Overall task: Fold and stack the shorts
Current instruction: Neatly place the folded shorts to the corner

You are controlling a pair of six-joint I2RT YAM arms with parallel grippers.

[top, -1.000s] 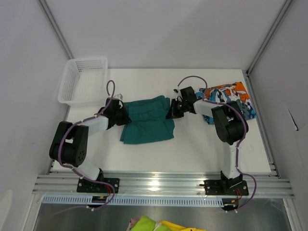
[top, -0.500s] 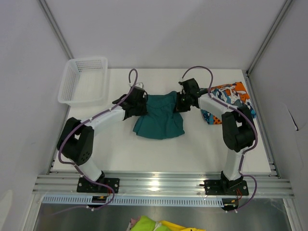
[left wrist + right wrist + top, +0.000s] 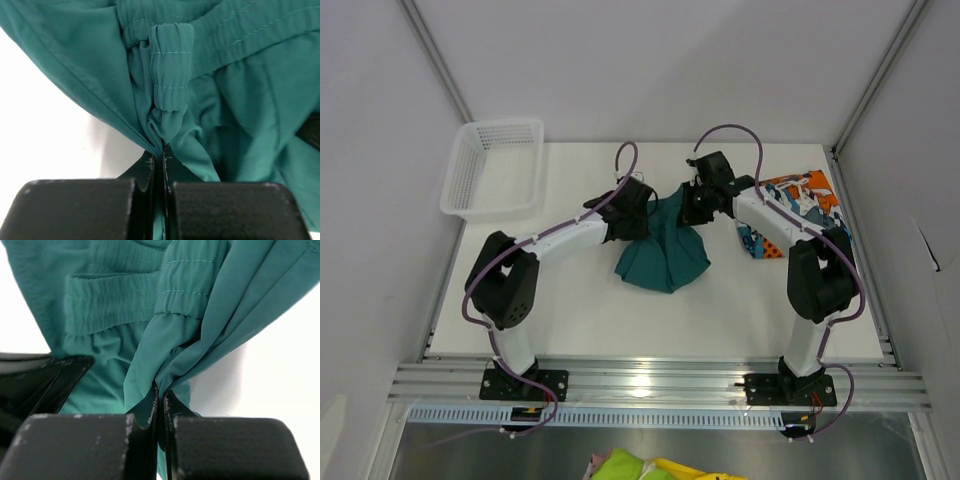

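Observation:
I should keep moving the teal-green shorts (image 3: 665, 256) with my left gripper until they cover the patchwork shorts (image 3: 804, 206), because both ends hang in my grippers and the way there is clear.
The plain dark teal-green shorts (image 3: 665, 250) hang bunched between my two grippers above the middle of the white table. My left gripper (image 3: 638, 212) is shut on the waistband's left end (image 3: 167, 90). My right gripper (image 3: 698, 206) is shut on the right end (image 3: 170, 340). The two grippers are close together, so the cloth sags in folds with its lower part on the table. The patchwork orange, teal and white shorts (image 3: 800, 205) lie crumpled at the table's right edge, partly behind my right arm.
A white plastic mesh basket (image 3: 492, 168) stands at the table's back left corner. Metal frame posts run along both sides. Yellow-green cloth (image 3: 640, 467) lies below the table's front rail.
Both grippers have moved right, the left one farther, and up with the teal-green shorts, which went from spread flat to a bunched, hanging shape further right.

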